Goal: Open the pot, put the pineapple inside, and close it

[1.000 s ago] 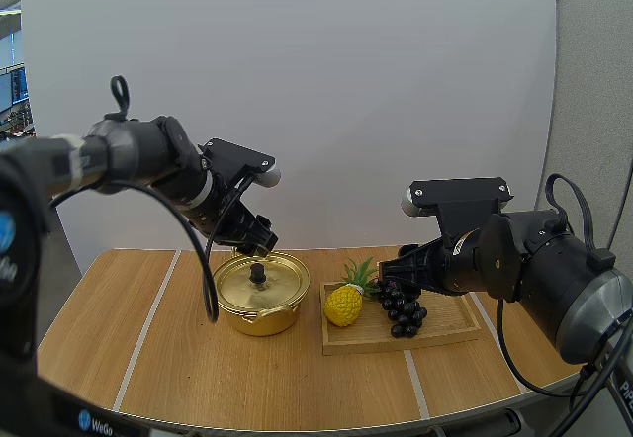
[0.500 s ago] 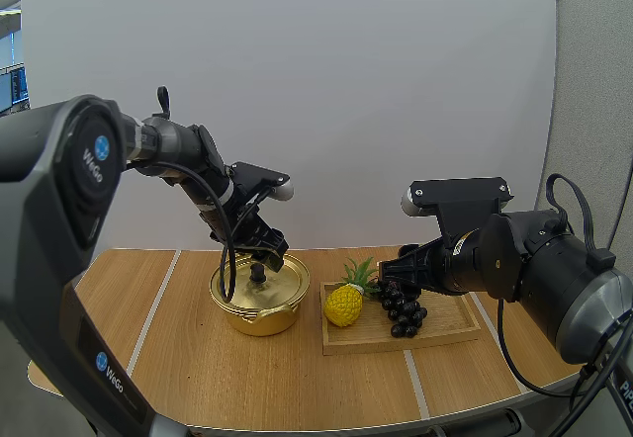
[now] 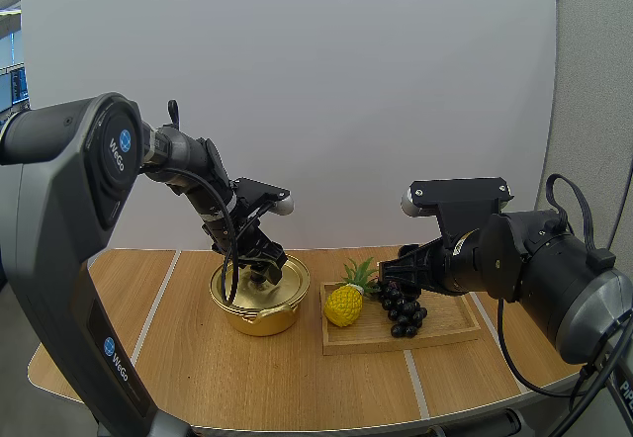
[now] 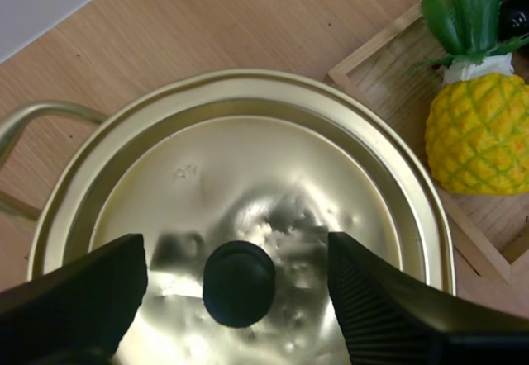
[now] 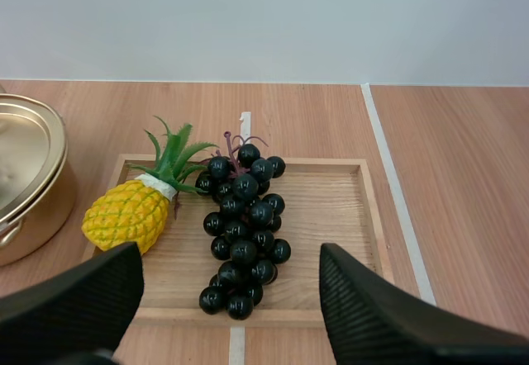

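Observation:
I expect the lid to come off whole and leave the pot behind when I lift, because the lid's plain round rim [image 3: 306,278] just rests on the pot.
A gold pot [image 3: 260,299] stands on the table with its lid [image 4: 248,208] on. My left gripper [image 3: 262,267] is low over the lid, open, with its fingers on either side of the black knob [image 4: 239,282] and not touching it. The yellow pineapple [image 3: 344,304] lies on the wooden tray [image 3: 435,328] beside the pot, its green crown [image 5: 172,158] pointing back. My right gripper [image 3: 394,271] hovers open above the tray, over the pineapple [image 5: 128,215] and the grapes [image 5: 244,233].
A bunch of dark grapes [image 3: 401,310] lies on the tray right of the pineapple. Pale tape lines [image 3: 148,323] cross the wooden table. Bare tabletop lies in front of the pot and tray.
My left gripper has come down and slightly right, from above the pot's rim to straddling the lid's knob. The right arm, pineapple and tray have stayed still.

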